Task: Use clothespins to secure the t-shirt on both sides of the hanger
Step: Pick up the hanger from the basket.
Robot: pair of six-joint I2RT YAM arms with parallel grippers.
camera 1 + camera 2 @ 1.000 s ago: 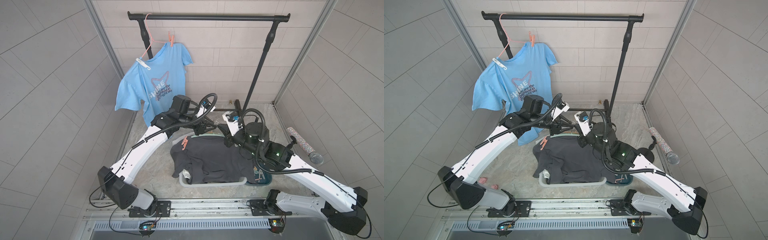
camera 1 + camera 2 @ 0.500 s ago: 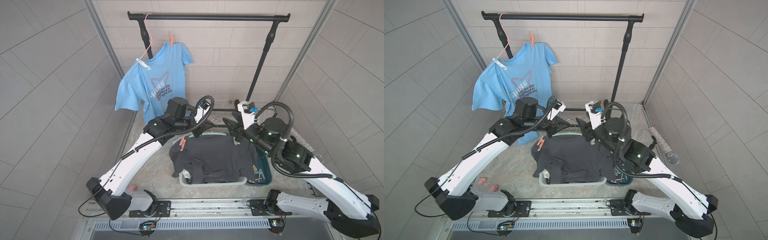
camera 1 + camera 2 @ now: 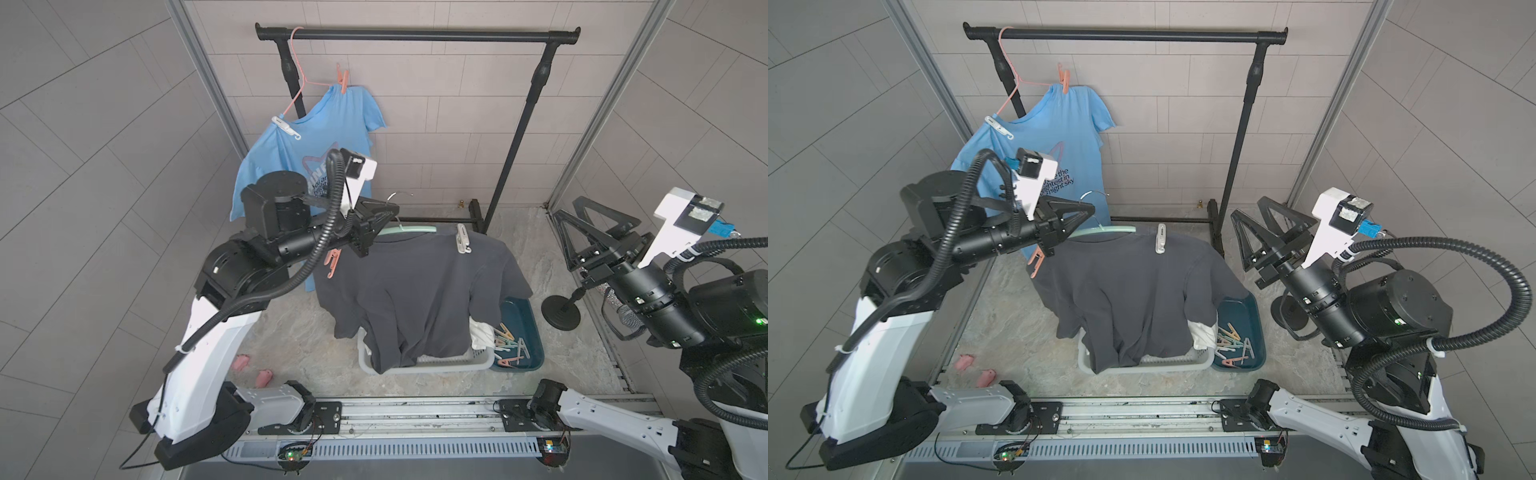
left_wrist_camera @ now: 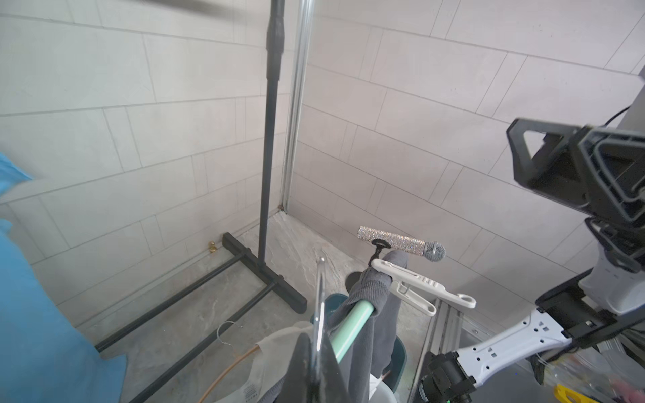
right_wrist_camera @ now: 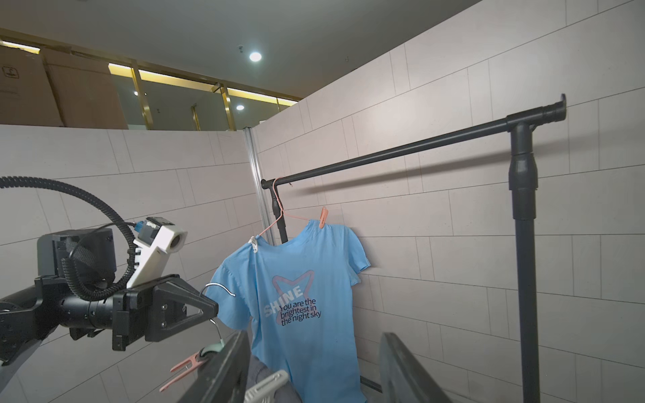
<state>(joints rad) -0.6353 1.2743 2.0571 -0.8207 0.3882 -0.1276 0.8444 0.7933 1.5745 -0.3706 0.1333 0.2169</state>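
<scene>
The robot's left gripper is busy on the hanger's hook [image 3: 392, 194], so the right gripper should take over the mint green hanger [image 3: 415, 229] to free the left gripper for the t-shirt's shoulder at the coral pink clothespin.
A dark grey t-shirt [image 3: 415, 291] [image 3: 1133, 286] hangs on a mint green hanger [image 3: 409, 229] [image 3: 1104, 231] over the basket. My left gripper [image 3: 392, 210] [image 3: 1084, 216] [image 4: 316, 343] is shut on the hanger's metal hook. A coral pink clothespin [image 3: 332, 262] [image 5: 185, 371] clips the shoulder nearest that gripper. A white clothespin [image 3: 462, 237] [image 4: 419, 284] [image 5: 267, 385] clips the other shoulder. My right gripper [image 3: 566, 208] [image 3: 1249, 208] [image 5: 314, 335] stands open and empty, well off to the right of the shirt.
A blue t-shirt [image 3: 316, 145] with two pins hangs on a pink hanger from the black rack [image 3: 415, 35]. Below the dark shirt are a white basket [image 3: 436, 363] and a teal bin [image 3: 519, 332] holding several loose clothespins. A microphone [image 4: 401, 242] stands at the right.
My right gripper has opened and pulled away to the right from the white clothespin. My left gripper has closed on the hanger's hook and now holds the hanger and shirt up.
</scene>
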